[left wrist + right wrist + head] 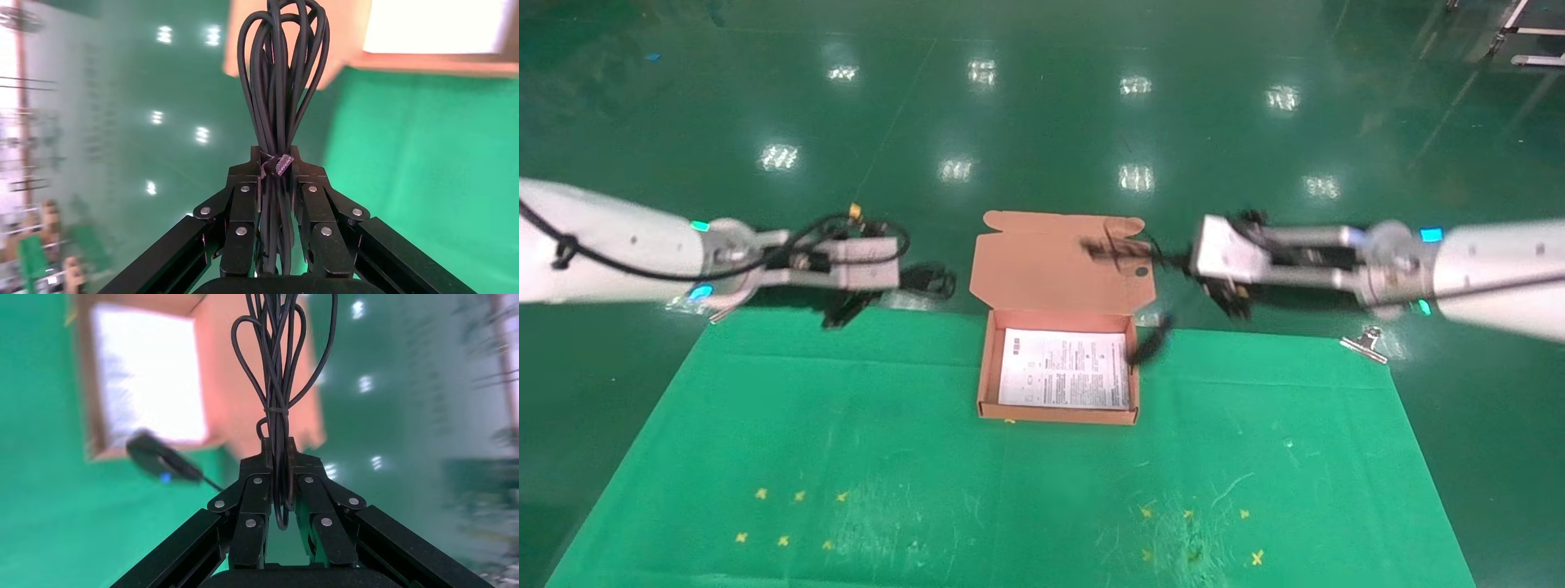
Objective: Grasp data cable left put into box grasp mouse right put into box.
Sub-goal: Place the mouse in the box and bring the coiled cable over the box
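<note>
My right gripper needs to bring the mouse dangling (1149, 340) at the box's side over the printed sheet (1039, 376) and let it down before the data cable goes in.
The box (983, 367) lies open at the far middle of the green cloth, with a white printed sheet inside and its flap lid (1042, 261) leaning back. My left gripper (911, 280) hovers left of the lid, shut on the data cable (933, 280). In the left wrist view the fingers (276, 156) clamp the bundle (281, 73) at its tie. My right gripper (1169, 260) hovers right of the lid, shut on the mouse's looped cord (1115, 249), as the right wrist view (278, 447) shows. The mouse (1152, 339) dangles below by the box's right wall, its wheel lit blue (162, 462).
The green cloth (846, 425) covers the table and bears small yellow marks near its front edge. A metal clip (1365, 343) holds its far right corner and another (715, 312) its far left corner. Shiny green floor lies beyond.
</note>
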